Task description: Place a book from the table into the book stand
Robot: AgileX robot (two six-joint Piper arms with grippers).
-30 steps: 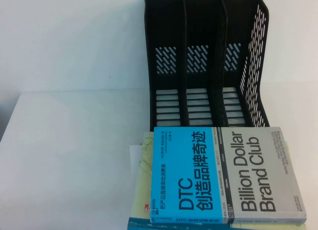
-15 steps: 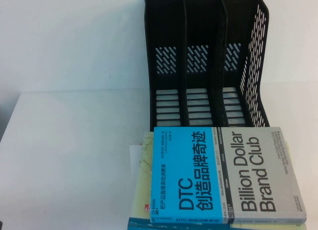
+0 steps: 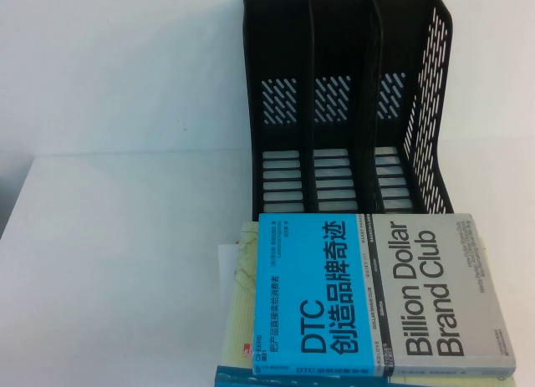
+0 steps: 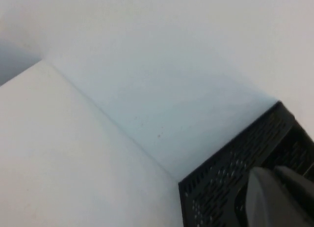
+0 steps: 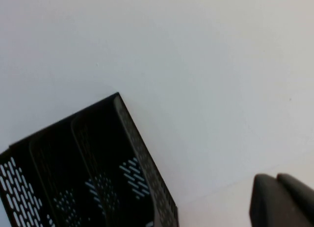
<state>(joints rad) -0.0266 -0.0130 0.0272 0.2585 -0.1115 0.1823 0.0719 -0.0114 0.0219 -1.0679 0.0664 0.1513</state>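
Observation:
The blue and grey book's blue edge is within the yellow-green book below. My right gripper should first push the grey edge toward my left gripper.
The blue and grey book, printed "DTC" and "Billion Dollar Brand Club", lies flat on top of other books, just in front of the black three-compartment book stand. All three compartments are empty. Neither gripper shows in the high view. In the left wrist view, my left gripper is shut and empty, up in the air, with the stand's perforated wall behind it. In the right wrist view, my right gripper is shut and empty, away from the stand.
A larger pale yellow-green book lies under the blue and grey one and sticks out on its left. A white wall rises behind the table. The table's left part is bare white surface.

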